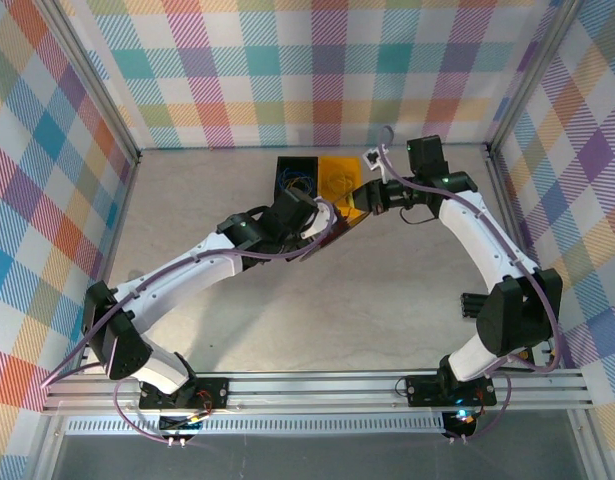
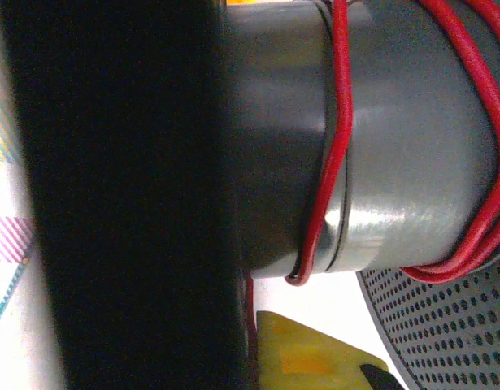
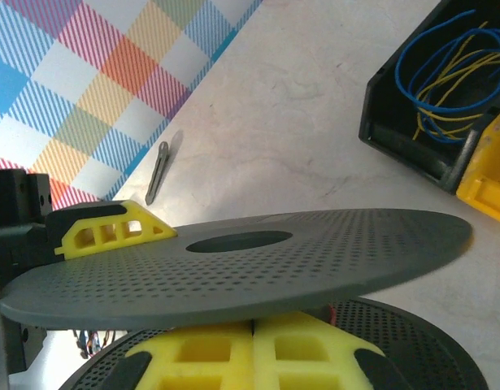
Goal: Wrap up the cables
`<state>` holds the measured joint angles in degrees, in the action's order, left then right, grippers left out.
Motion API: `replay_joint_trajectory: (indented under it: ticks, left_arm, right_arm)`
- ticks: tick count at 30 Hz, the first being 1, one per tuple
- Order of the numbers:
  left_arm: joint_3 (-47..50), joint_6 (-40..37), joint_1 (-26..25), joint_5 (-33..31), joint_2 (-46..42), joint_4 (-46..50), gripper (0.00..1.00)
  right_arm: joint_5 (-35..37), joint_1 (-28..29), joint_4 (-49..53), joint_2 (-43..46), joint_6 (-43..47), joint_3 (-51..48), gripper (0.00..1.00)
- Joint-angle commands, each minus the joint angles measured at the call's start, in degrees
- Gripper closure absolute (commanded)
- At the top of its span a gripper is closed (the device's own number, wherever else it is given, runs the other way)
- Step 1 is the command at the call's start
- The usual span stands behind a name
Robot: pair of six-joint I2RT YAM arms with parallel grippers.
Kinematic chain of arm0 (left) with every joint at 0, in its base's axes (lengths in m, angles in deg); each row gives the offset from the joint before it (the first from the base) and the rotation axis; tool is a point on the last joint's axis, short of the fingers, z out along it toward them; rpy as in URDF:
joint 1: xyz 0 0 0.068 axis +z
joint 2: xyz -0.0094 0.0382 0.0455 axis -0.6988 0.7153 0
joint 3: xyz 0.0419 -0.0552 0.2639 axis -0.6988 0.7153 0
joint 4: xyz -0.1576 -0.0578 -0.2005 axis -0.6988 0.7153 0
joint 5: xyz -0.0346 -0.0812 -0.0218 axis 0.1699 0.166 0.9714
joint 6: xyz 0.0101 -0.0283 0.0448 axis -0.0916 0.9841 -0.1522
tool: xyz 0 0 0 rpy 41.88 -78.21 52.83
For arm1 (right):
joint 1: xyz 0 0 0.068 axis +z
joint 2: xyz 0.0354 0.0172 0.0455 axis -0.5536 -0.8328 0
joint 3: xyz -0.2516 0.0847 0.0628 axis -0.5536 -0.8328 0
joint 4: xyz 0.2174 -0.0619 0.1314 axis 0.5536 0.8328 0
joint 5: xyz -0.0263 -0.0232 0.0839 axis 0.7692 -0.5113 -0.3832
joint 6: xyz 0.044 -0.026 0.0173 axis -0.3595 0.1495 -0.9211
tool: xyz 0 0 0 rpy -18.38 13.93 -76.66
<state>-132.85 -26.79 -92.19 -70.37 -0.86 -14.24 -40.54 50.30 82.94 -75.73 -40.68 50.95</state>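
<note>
Next, my right gripper opens its fingers, backs out and closes over the upper disc's rim [image 3: 359, 293], because its fingers are shut in the gap [image 3: 321, 314] below the spool's upper disc.
A grey perforated spool [image 3: 315, 252] hangs between my two grippers in front of the bins. A red cable [image 2: 339, 138] is wound in several turns round its grey core [image 2: 396, 162]. My left gripper [image 1: 325, 215] is shut on the rim of the upper flange, with one yellow finger [image 3: 111, 227] lying on top of it. The yellow fingers of my right gripper [image 3: 254, 341] are shut against each other in the slot between the two flanges. A red strand runs down beside one of them [image 2: 306, 357]; whether it is pinched does not show. Blue and yellow cables [image 3: 445, 73] lie loose in a black bin.
The black bin [image 3: 404, 138] and a yellow bin [image 3: 489, 187] stand side by side at the back, near the rear wall [image 1: 292, 165]. A thin metal tool [image 3: 160, 171] lies on the table by the chequered wall. Open tabletop [image 1: 317, 310] lies in front of the arms.
</note>
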Motion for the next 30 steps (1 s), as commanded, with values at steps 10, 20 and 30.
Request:
replay_joint_trajectory:
  ticks: [10, 20, 30]
  left_arm:
    - [0.0, -1.3, 0.9, -2.4, 7.7, 25.2, 1.0]
    - [-5.8, -0.9, 0.9, -0.3, 10.3, 27.1, 1.0]
    - [-5.5, -0.7, 0.8, -0.9, 9.6, 26.7, 1.0]
  right_arm:
    - [-17.5, 8.6, 4.7, 3.1, 10.9, 9.2, 1.0]
    - [-12.9, 14.2, 9.8, -1.3, 15.0, 13.9, 1.0]
    - [-3.8, 15.1, 10.7, -1.5, 15.7, 14.7, 1.0]
